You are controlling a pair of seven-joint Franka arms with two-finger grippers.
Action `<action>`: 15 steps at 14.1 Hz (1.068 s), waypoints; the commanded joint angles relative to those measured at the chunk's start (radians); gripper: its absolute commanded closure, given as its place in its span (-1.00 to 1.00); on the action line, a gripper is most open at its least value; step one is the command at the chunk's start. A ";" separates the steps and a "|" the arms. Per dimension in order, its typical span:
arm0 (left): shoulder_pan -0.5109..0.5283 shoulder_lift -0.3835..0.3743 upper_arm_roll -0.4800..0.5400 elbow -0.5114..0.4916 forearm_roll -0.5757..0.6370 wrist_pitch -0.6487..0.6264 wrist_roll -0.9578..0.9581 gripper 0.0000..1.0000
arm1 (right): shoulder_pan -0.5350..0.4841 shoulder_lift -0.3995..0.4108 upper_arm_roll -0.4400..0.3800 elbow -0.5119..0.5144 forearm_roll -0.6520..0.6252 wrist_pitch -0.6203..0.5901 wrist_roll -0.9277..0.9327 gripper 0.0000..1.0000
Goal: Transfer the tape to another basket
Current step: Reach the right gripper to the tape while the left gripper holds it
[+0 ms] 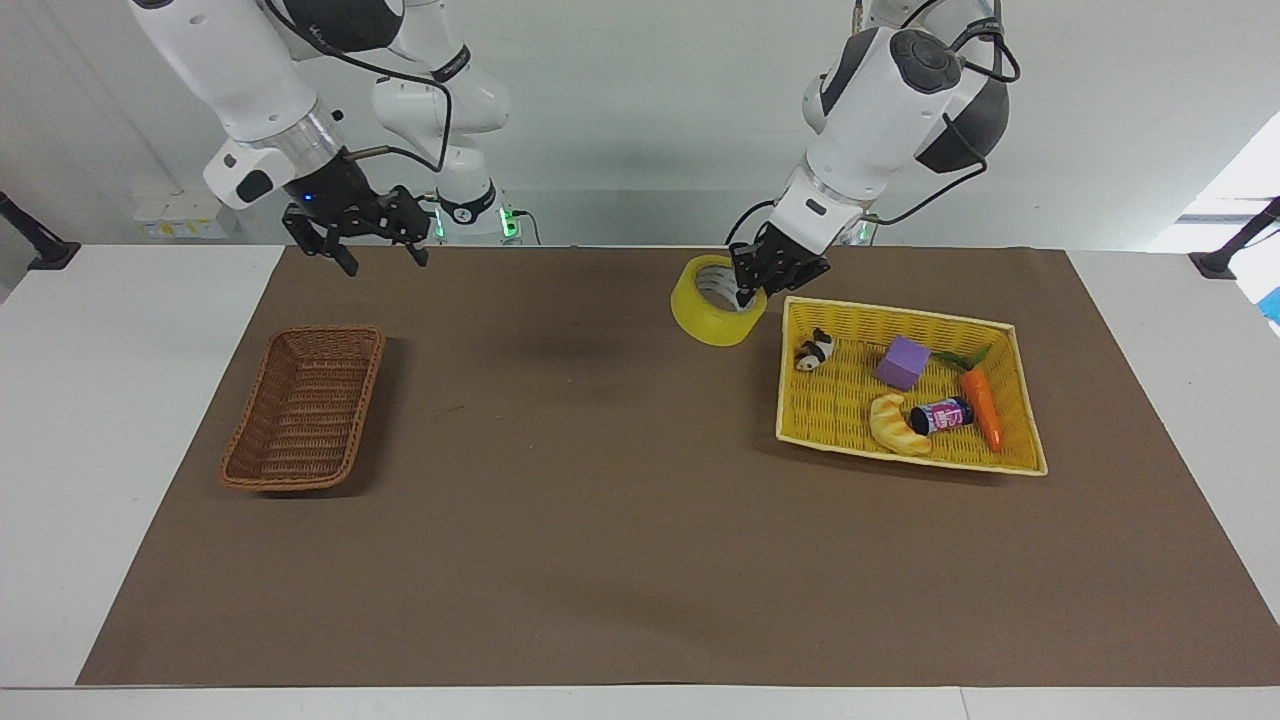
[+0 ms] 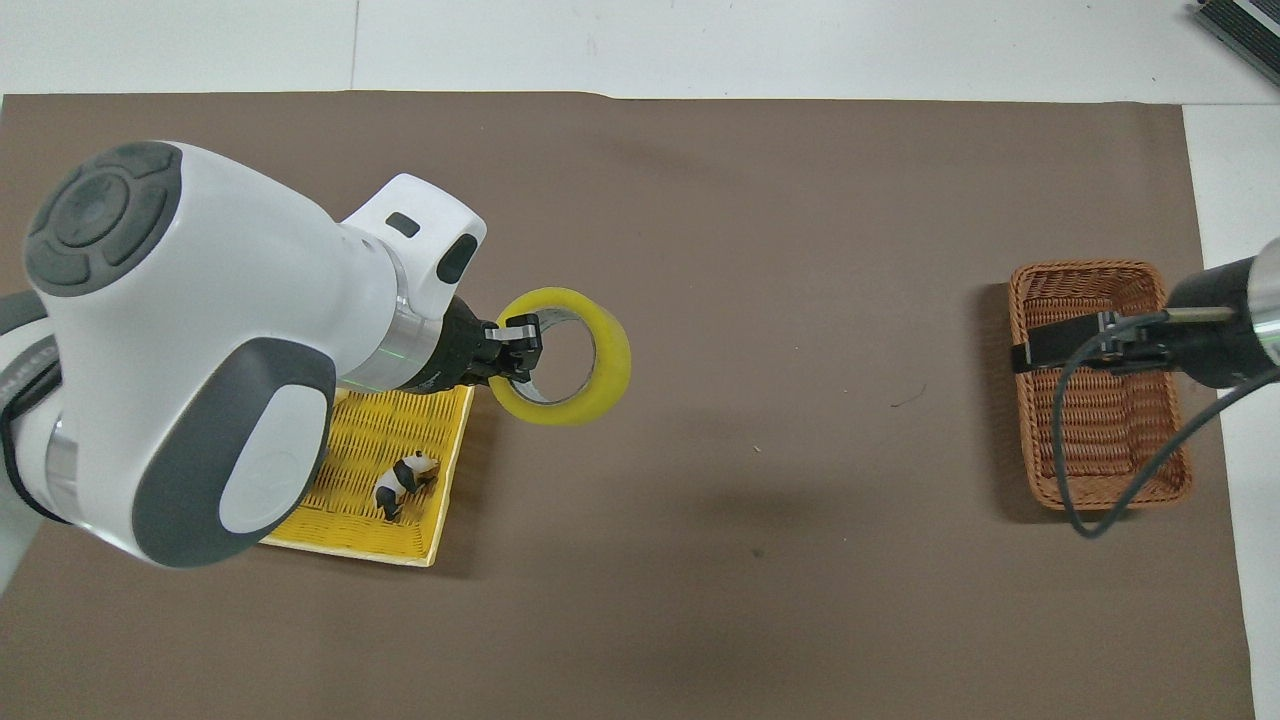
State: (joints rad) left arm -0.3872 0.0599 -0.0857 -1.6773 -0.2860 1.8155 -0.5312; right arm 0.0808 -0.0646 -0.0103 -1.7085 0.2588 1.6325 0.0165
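Note:
The tape (image 2: 596,401) should settle flat between the basket's sides when I lower it, because the dark-brown basket's empty opening (image 2: 1104,422) is wider and longer than the tape.
The tape (image 1: 703,318) (image 2: 612,360), a wide yellow roll, hangs in the air just outside the yellow basket (image 1: 900,318) (image 2: 390,440), over the brown mat at that basket's inner corner farther from the robots. My left gripper (image 1: 750,292) (image 2: 515,347) is shut on the roll's wall, one finger inside the core. The small dark-brown wicker basket (image 1: 300,482) (image 2: 1088,270) sits with nothing in it toward the right arm's end. My right gripper (image 1: 383,258) (image 2: 1050,342) hangs open and holds nothing, raised over the mat by that basket.
The yellow basket holds a panda toy (image 1: 815,350) (image 2: 400,480), a purple block (image 1: 902,362), a croissant toy (image 1: 897,425), a small can (image 1: 942,415) and a carrot (image 1: 982,405). Brown mat (image 1: 600,480) spans the table between the two baskets.

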 commanded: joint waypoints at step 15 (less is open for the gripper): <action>-0.042 -0.025 -0.008 0.001 -0.013 -0.015 0.017 1.00 | 0.323 0.115 0.003 -0.109 0.484 0.478 0.254 -1.00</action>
State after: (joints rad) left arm -0.4171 0.0547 -0.1087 -1.6722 -0.2872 1.8102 -0.5273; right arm 0.3851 0.0273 -0.0038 -1.8108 0.7233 2.0658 0.2794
